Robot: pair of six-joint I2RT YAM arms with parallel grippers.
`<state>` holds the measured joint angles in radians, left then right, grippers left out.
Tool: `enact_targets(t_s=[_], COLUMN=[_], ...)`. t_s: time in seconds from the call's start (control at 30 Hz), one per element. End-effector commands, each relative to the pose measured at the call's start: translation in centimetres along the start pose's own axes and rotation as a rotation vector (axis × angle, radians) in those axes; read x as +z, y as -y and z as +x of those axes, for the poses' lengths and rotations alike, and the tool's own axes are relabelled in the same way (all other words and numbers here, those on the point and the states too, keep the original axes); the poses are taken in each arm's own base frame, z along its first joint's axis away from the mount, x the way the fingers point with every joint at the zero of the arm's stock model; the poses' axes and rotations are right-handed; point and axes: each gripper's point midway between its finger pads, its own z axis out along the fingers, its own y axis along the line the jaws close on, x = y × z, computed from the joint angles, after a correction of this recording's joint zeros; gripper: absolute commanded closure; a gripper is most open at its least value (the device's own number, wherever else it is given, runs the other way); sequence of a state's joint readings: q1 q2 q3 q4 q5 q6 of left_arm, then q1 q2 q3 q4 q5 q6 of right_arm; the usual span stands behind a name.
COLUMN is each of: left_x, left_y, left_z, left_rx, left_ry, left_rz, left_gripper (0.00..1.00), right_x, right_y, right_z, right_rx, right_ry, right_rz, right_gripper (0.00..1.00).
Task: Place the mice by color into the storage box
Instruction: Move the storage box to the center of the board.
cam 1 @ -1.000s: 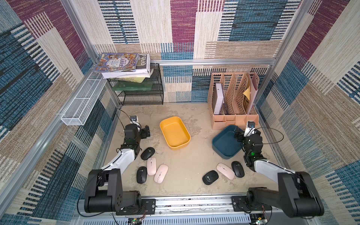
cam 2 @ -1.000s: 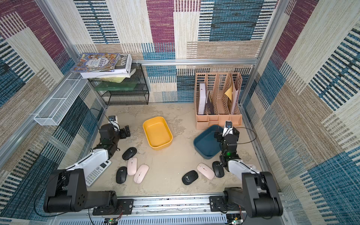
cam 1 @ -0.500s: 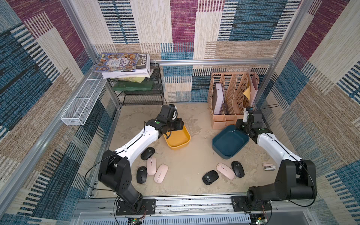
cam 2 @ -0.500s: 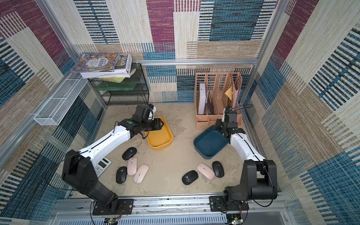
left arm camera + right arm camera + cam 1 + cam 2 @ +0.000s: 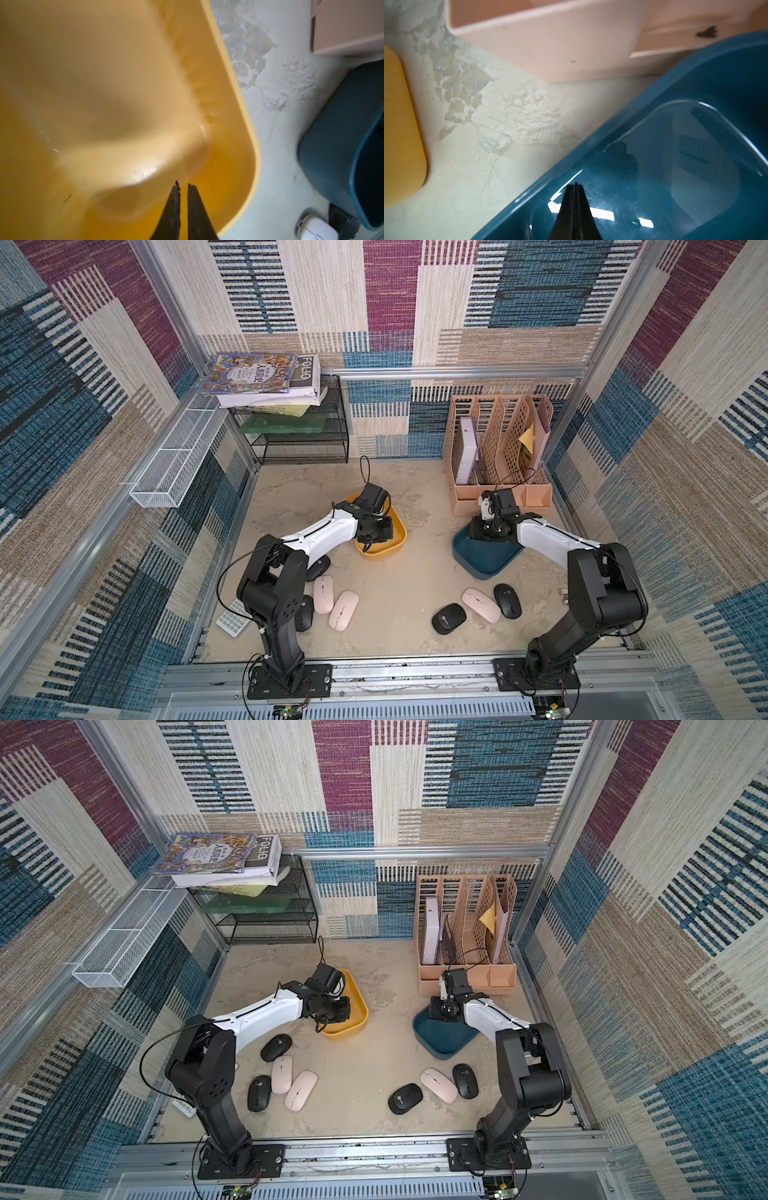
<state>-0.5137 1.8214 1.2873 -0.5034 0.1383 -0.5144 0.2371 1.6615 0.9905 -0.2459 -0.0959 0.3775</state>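
I should straighten the yellow box with my left gripper and push the blue box [image 5: 485, 558] beside it [image 5: 428, 536] with my right gripper before sorting, because both boxes are crooked and apart.
Seven mice lie on the beige floor. On the left are a black mouse [image 5: 319, 567], two pink ones [image 5: 323, 594] [image 5: 343, 610] and a black one [image 5: 305, 614] half hidden behind the left arm. On the right are a black mouse [image 5: 449, 618], a pink one [image 5: 481, 605] and another black one [image 5: 507, 600]. My left gripper [image 5: 184, 187] is slightly open and empty, low inside the yellow storage box [image 5: 386, 549]. Inside the blue storage box [image 5: 484, 564], my right gripper [image 5: 575, 185] is shut on nothing. Both boxes are empty where they show.
A peach file organizer [image 5: 498, 460] stands right behind the blue box. A black mesh rack [image 5: 299, 439] with books is at the back left, with a white wire basket [image 5: 174, 464] on the left wall. A calculator [image 5: 232, 619] lies by the left arm's base.
Both arms have swung inward from the sides, the left over the yellow box and the right over the blue box. Both grippers have gone from wide open to slightly open on the left and shut on the right.
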Motion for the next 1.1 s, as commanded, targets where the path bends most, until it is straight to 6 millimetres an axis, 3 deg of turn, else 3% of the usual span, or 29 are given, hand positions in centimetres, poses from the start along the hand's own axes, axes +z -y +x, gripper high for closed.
enact_targets(t_s=[0.0, 0.17, 0.33, 0.5, 0.63, 0.73, 0.9, 0.97, 1.07], left_x=[0.7, 0.1, -1.7, -2.5, -3.1, -4.0, -6.8, -8.4, -10.8], left_y=[-0.9, -3.5, -5.7, -7.8, -7.5, -6.5, -4.7, -3.8, -2.1], left_z=[2.3, 5.6, 7.4, 8.7, 7.6, 6.2, 3.9, 2.9, 1.7], left_rx=[0.034, 0.076, 0.088, 0.094, 0.07, 0.053, 0.03, 0.028, 0.042], left_ry=[-0.073, -0.165, -0.192, -0.221, -0.168, -0.102, 0.006, 0.06, 0.123], left_rz=[-0.009, -0.1, -0.174, -0.249, -0.23, -0.2, -0.146, -0.115, -0.052], left_gripper=[0.84, 0.83, 0.83, 0.83, 0.81, 0.76, 0.68, 0.62, 0.54], right_x=[0.6, 1.8, 2.3, 2.4, 1.9, 1.1, -2.3, -4.6, -8.2], right_y=[-2.0, -5.1, -8.4, -12.1, -14.6, -15.0, -14.4, -14.2, -12.7], right_z=[0.4, 1.0, 2.1, 4.5, 7.2, 8.5, 6.8, 5.3, 3.2], right_rx=[-0.046, -0.137, -0.212, -0.302, -0.37, -0.394, -0.337, -0.298, -0.198], right_ry=[-0.022, -0.075, -0.113, -0.159, -0.21, -0.226, -0.138, -0.078, 0.005], right_rz=[-0.006, -0.023, -0.065, -0.111, -0.16, -0.157, -0.159, -0.182, -0.179], right_gripper=[1.0, 1.0, 1.0, 1.0, 1.0, 1.0, 1.0, 0.89, 0.6])
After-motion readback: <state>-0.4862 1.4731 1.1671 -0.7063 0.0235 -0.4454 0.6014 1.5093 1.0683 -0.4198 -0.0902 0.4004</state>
